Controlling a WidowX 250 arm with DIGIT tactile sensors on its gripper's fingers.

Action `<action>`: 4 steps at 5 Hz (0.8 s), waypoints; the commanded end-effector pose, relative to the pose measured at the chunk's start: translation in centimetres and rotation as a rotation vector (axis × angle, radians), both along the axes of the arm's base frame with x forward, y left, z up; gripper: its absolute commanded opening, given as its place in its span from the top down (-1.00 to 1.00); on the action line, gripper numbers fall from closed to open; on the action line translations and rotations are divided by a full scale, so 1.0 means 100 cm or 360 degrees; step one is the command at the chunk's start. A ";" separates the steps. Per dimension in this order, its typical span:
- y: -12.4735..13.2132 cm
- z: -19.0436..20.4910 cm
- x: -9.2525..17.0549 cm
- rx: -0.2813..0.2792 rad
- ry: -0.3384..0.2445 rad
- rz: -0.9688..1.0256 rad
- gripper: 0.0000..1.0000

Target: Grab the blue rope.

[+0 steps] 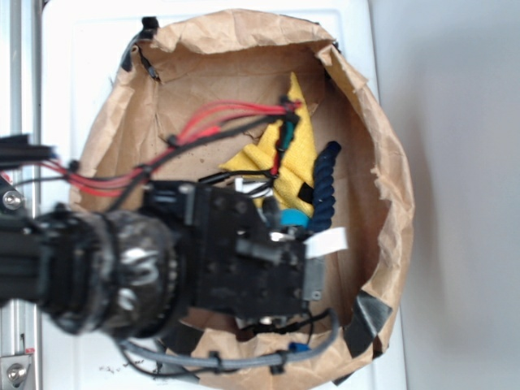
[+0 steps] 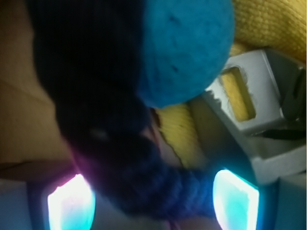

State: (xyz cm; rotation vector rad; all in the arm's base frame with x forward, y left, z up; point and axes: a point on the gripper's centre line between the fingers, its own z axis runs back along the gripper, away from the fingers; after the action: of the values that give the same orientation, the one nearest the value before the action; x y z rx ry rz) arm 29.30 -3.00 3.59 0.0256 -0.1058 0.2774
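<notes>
The thick, tight twists [image 1: 323, 197] keep a firm, gently curved length. I expect the blue rope [image 1: 325, 185] to stick out stiffly from my gripper when I lift it.
The blue rope [image 1: 327, 180] is a thick navy twisted length lying curved on brown paper, right of the yellow cloth [image 1: 288, 154]. Its lower end is hidden under my gripper [image 1: 318, 262] in the exterior view. In the wrist view the blue rope [image 2: 158, 187] runs across the gap between my two glowing fingertips [image 2: 72, 203]. The right pad looks to be against it and a narrow gap shows at the left pad. My gripper [image 2: 153, 203] stands open around the rope end. A teal ball [image 2: 184, 48] rests against the rope just beyond.
Crumpled brown paper walls [image 1: 382, 187] ring the work area like a bowl. The teal ball [image 1: 294, 219] sits between cloth and rope. A grey metal piece [image 2: 249, 110] lies on the yellow cloth [image 2: 268, 24]. Red and black cables [image 1: 219, 122] cross above the cloth.
</notes>
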 end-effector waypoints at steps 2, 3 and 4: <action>0.007 0.013 0.018 0.0034 -0.0101 -0.0053 1.00; 0.012 0.021 0.014 0.0030 -0.0096 -0.0049 1.00; 0.028 0.049 -0.006 -0.0006 -0.0066 -0.0003 1.00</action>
State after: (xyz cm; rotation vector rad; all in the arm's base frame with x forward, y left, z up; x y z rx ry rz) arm 28.29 -0.92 6.56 0.0232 -0.0817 0.2703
